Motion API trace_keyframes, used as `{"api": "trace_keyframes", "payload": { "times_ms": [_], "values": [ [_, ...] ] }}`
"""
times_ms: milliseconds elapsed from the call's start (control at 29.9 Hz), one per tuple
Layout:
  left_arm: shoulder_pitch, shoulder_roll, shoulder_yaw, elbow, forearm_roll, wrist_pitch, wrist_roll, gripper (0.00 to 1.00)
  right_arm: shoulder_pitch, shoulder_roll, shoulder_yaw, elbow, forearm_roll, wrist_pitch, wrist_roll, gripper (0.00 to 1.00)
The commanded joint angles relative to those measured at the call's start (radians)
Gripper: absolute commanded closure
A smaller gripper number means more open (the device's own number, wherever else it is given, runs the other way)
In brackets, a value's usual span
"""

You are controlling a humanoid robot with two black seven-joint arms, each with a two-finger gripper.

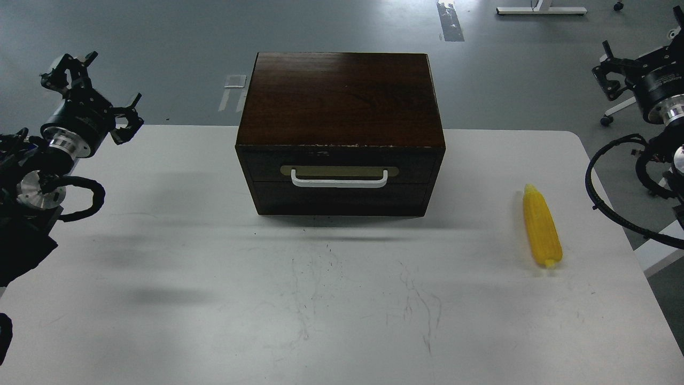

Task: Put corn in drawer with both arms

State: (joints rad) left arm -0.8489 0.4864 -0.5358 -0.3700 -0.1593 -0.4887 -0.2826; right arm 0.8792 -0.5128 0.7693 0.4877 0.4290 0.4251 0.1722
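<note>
The yellow corn is less long than the wide drawer front, so I expect the corn to fit in crosswise when I lower it into the open drawer.
A dark-brown wooden box stands at the middle back of the white table. Its drawer is pushed in, with a white bar handle on a tan plate. The yellow corn lies on the table to the right of the box, pointing away from me. My left gripper hangs at the far left, well clear of the box, its fingers spread open and empty. My right gripper is at the far right edge, above and beyond the corn, open with nothing in it.
Black cables loop from both arms at the table's left and right sides. Beyond the table lies grey floor with tape marks and a wheeled stand base.
</note>
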Motion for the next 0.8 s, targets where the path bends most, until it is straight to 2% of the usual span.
{"api": "trace_keyframes", "payload": {
  "times_ms": [0, 267, 401, 468, 568, 668, 702, 768],
  "values": [
    [-0.001, 0.001, 0.002, 0.000, 0.000, 0.000, -0.004, 0.02, 0.004, 0.000, -0.001, 0.000, -0.001, -0.002, 0.001, 0.00],
    [-0.007, 0.008, -0.004, 0.003, -0.003, 0.000, -0.003, 0.02, 0.011, -0.010, 0.007, 0.000, -0.001, -0.002, 0.001, 0.00],
    [-0.045, 0.038, 0.003, 0.000, 0.003, 0.000, 0.031, 0.02, 0.010, -0.013, 0.008, -0.001, -0.001, -0.002, 0.003, 0.00],
    [-0.075, 0.044, 0.005, 0.000, 0.015, 0.000, 0.031, 0.03, 0.009, -0.013, 0.008, -0.001, -0.001, -0.002, 0.003, 0.00],
    [-0.148, 0.052, 0.004, -0.001, 0.123, 0.000, 0.022, 0.03, 0.009, -0.013, 0.008, -0.001, -0.001, 0.000, 0.003, 0.00],
    [-0.223, 0.057, 0.004, -0.003, 0.251, 0.000, -0.010, 0.03, 0.010, -0.013, 0.008, -0.001, -0.001, 0.001, 0.003, 0.00],
    [-0.252, 0.064, 0.005, -0.012, 0.303, 0.000, -0.039, 0.03, 0.011, -0.013, 0.008, -0.001, 0.001, 0.001, 0.003, 0.00],
    [-0.288, 0.083, 0.007, -0.055, 0.387, 0.000, -0.056, 0.03, 0.011, -0.013, 0.008, -0.001, -0.001, 0.001, 0.003, 0.00]
  ]
}}
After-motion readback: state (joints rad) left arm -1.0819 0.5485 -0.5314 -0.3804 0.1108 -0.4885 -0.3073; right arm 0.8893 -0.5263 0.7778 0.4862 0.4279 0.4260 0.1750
